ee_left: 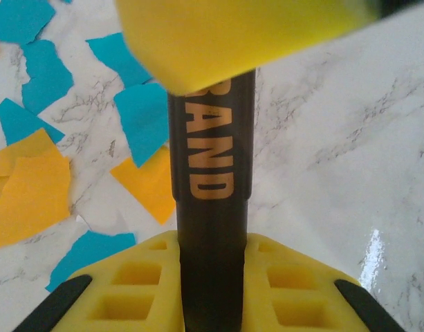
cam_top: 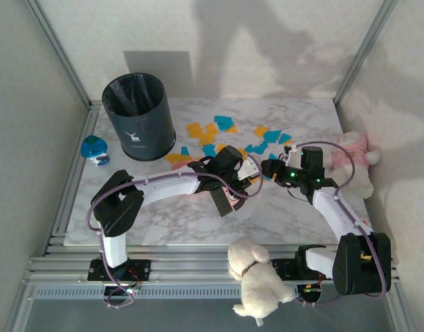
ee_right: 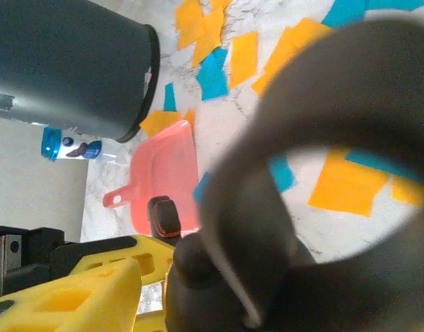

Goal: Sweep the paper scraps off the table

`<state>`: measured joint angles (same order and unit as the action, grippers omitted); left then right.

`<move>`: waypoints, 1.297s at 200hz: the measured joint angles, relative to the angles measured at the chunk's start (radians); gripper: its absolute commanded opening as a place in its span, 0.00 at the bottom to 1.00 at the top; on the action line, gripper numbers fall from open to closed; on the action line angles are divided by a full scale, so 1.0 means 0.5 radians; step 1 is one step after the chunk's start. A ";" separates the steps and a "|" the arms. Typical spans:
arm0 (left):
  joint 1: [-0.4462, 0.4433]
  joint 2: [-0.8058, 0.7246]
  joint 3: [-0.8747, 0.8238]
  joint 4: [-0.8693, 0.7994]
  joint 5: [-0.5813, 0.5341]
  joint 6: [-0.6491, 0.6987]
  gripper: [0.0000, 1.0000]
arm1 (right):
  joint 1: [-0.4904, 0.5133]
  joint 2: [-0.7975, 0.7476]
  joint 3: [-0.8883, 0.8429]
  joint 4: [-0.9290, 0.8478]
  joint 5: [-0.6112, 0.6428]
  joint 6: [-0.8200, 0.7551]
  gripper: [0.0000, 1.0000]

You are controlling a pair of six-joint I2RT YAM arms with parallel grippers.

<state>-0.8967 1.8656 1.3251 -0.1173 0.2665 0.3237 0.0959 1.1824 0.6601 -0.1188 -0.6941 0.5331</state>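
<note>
I should pass the brush to my right gripper, because my left gripper is holding the brush's black handle (ee_left: 212, 152) and needs to be free for the pink dustpan's handle (ee_right: 117, 198).
Orange and teal paper scraps (cam_top: 218, 128) lie scattered over the back middle of the marble table (cam_top: 198, 221); more paper scraps (ee_left: 32, 194) show to the left in the left wrist view. My left gripper (cam_top: 225, 166) is shut on the black handle (ee_left: 212, 173) of a brush, its yellow fingers (ee_left: 149, 277) pressed to both sides. The brush head (cam_top: 225, 199) hangs toward the near side. My right gripper (cam_top: 272, 169) sits at the handle's far end. A dark blurred loop (ee_right: 315, 83) covers its jaws beside one yellow finger (ee_right: 94, 290).
A dark bin (cam_top: 139, 114) stands back left, with a clear bottle with a blue cap (cam_top: 94, 149) beside it. A pink dustpan (ee_right: 167, 180) lies flat near the bin. A pink-white plush (cam_top: 353, 162) sits at the right edge, a white plush dog (cam_top: 256, 277) on the front rail.
</note>
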 measured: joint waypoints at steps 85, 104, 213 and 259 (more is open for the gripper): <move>0.004 -0.001 0.000 0.060 0.051 -0.082 0.08 | 0.114 0.140 0.000 0.214 -0.073 0.060 0.51; 0.004 -0.001 0.000 0.059 0.050 -0.101 0.08 | 0.126 0.174 0.000 0.247 -0.071 0.068 0.45; 0.017 -0.049 -0.006 0.079 0.032 -0.163 0.51 | 0.169 0.079 0.004 0.169 0.215 0.117 0.07; 0.120 -0.308 -0.061 0.016 -0.060 -0.137 0.58 | 0.169 -0.069 0.088 -0.047 0.490 0.104 0.05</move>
<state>-0.8368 1.7115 1.2945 -0.1093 0.2363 0.2554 0.1802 1.1481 0.7040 -0.1425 -0.4492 0.5850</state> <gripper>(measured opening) 0.569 0.267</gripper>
